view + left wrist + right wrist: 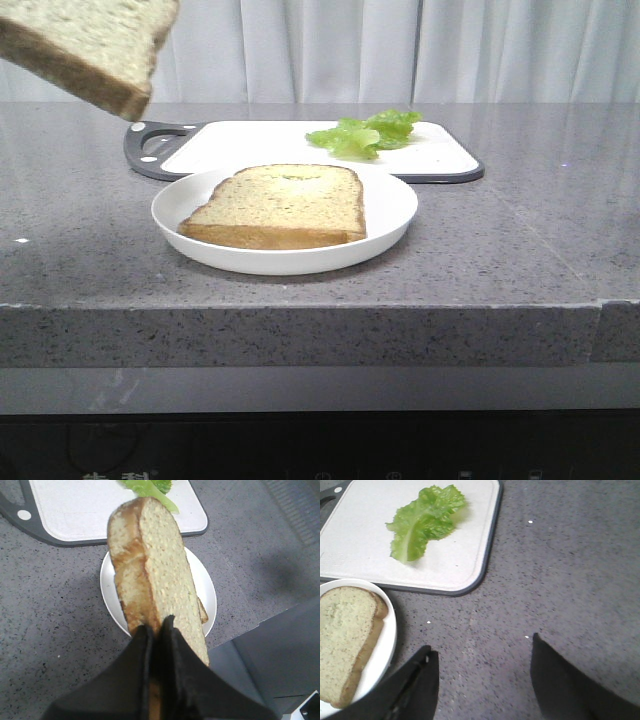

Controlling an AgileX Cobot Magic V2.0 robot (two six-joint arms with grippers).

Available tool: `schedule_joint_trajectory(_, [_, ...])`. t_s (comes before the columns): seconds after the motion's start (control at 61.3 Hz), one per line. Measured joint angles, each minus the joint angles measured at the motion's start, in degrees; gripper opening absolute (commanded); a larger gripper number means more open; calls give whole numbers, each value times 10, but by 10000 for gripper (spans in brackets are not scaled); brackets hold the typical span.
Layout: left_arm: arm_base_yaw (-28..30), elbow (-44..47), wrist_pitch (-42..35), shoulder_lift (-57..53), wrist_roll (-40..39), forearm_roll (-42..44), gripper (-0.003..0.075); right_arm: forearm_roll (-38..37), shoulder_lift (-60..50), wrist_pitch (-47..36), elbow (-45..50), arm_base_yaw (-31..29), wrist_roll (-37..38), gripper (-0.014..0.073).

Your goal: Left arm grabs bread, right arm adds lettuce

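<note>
The lettuce (362, 137) is on the cutting board, so my left gripper should hold the bread aside while my right gripper puts the lettuce on the plate's slice (282, 203).
My left gripper (156, 622) is shut on the bread (150, 565), a thick toasted slice held on edge high above the white plate (111, 587). In the front view the bread (90, 45) hangs at the top left; the arm itself is out of frame. A second slice (280, 205) lies flat on the plate (395, 195). The lettuce (365, 132), a ruffled light-green leaf, lies on the white cutting board (250, 145) behind the plate; it also shows in the right wrist view (422, 522). My right gripper (482, 647) is open and empty above bare counter, right of the plate (385, 640).
The cutting board (455, 555) has a dark grey rim and a handle (150, 145) at its left end. The grey speckled counter (520, 230) ends in a front edge close below the plate. White curtains hang behind.
</note>
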Motion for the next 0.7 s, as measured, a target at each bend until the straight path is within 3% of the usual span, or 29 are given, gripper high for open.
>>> schedule_joint_trajectory(0.424, [0, 1, 4, -20, 0, 0, -20, 126, 269, 7, -165, -2, -87, 435])
schedule_joint_trajectory(0.701, [0, 1, 4, -20, 0, 0, -20, 321, 426, 52, -274, -30, -218, 435])
